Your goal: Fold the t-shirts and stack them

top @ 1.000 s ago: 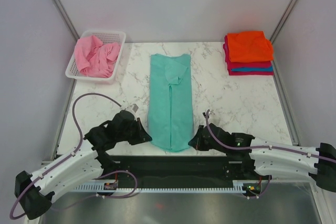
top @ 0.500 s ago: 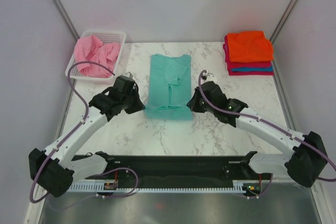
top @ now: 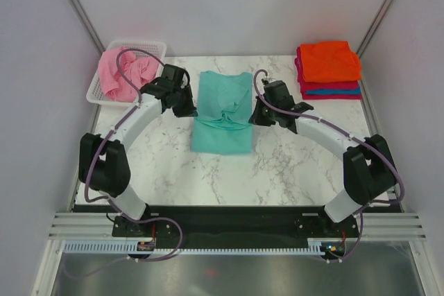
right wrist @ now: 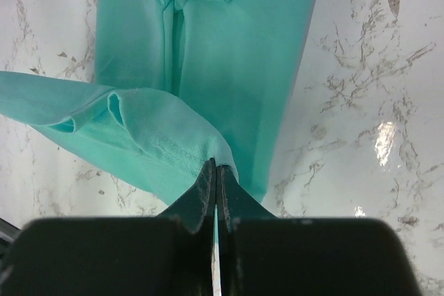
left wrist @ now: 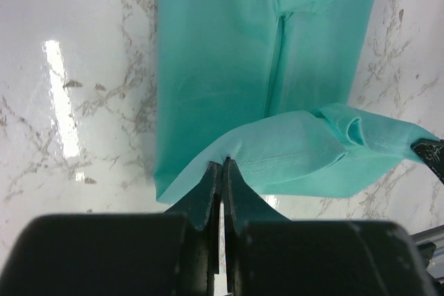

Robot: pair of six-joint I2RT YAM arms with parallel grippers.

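I should keep carrying the hem corner (left wrist: 223,152) toward the far half (top: 223,91) with my left gripper until it lies flat, because it hangs in line with the teal t-shirt's long edge.
A teal t-shirt (top: 222,112) lies lengthwise in the middle of the marble table, its near hem lifted and carried toward the collar. My left gripper (top: 192,111) is shut on the hem's left corner (left wrist: 225,161). At the opposite side my right gripper (top: 252,117) is shut on the hem's right corner (right wrist: 215,161). Both wrist views show the raised hem (left wrist: 312,154) (right wrist: 132,129) hanging above the flat teal cloth. A crumpled pink t-shirt (top: 125,74) sits in the white basket (top: 152,48). Folded orange, crimson and blue t-shirts (top: 329,68) are stacked at the back right.
The basket stands at the back left corner, close behind my left arm (top: 139,119). The folded stack is just behind my right arm (top: 326,133). Grey walls close in both sides and the back. Bare marble (top: 229,178) lies between the teal t-shirt and the near edge.
Both grippers have carried the teal t-shirt's near hem away from the table's front edge toward the collar, doubling the shirt to about half its length. Both arms have stretched far forward.
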